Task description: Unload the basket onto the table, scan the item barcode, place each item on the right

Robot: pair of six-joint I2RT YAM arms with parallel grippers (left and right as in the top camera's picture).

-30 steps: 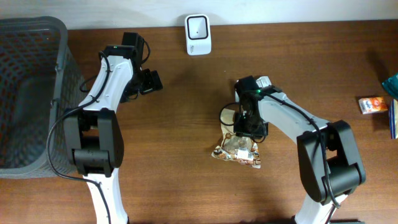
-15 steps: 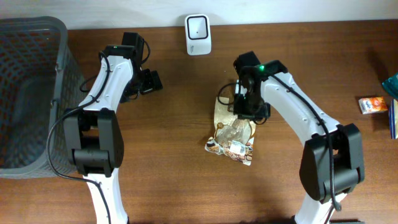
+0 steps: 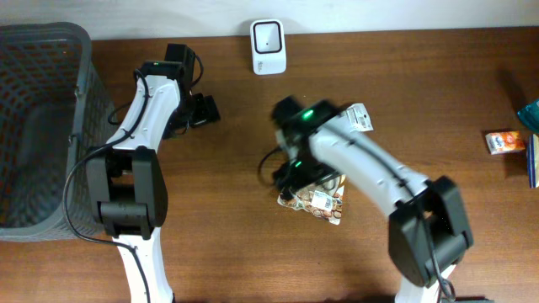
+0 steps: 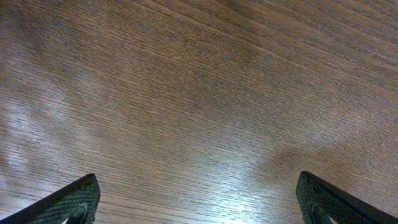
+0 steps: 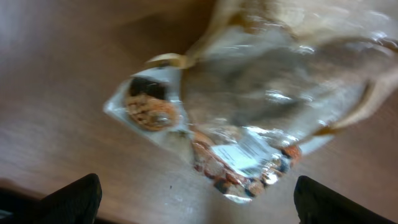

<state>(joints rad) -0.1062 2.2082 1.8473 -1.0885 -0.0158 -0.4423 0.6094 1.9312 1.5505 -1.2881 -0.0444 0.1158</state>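
Note:
Next, I pinch the bag's near corner [image 5: 148,102] with my right gripper and pull the bag closer first, because the snack bag [image 3: 316,203] lies slanted and well away from my left gripper.
The item is a clear, crinkly snack bag [image 3: 317,200] lying flat on the wooden table, with a white barcode label [image 3: 324,202] facing up near its lower end. My right gripper [image 3: 290,174] hovers at the bag's left edge, open and holding nothing. In the right wrist view the bag [image 5: 249,106] and its label [image 5: 239,152] are blurred, lying ahead of the wide-apart fingertips [image 5: 74,199], and the right gripper [image 5: 199,208] is over the bag. The white scanner [image 3: 268,35] stands at the back edge. My left gripper [image 3: 205,109] [image 4: 199,208] is open over bare wood.
A dark grey mesh basket [image 3: 34,126] fills the far left. A small orange box [image 3: 504,141] and a teal item [image 3: 530,114] lie at the right edge. The left arm stretches along the basket's right side.
The right gripper opened and let go of the bag, then swung left. The bag stayed lying flat on the table. The left arm stayed still.

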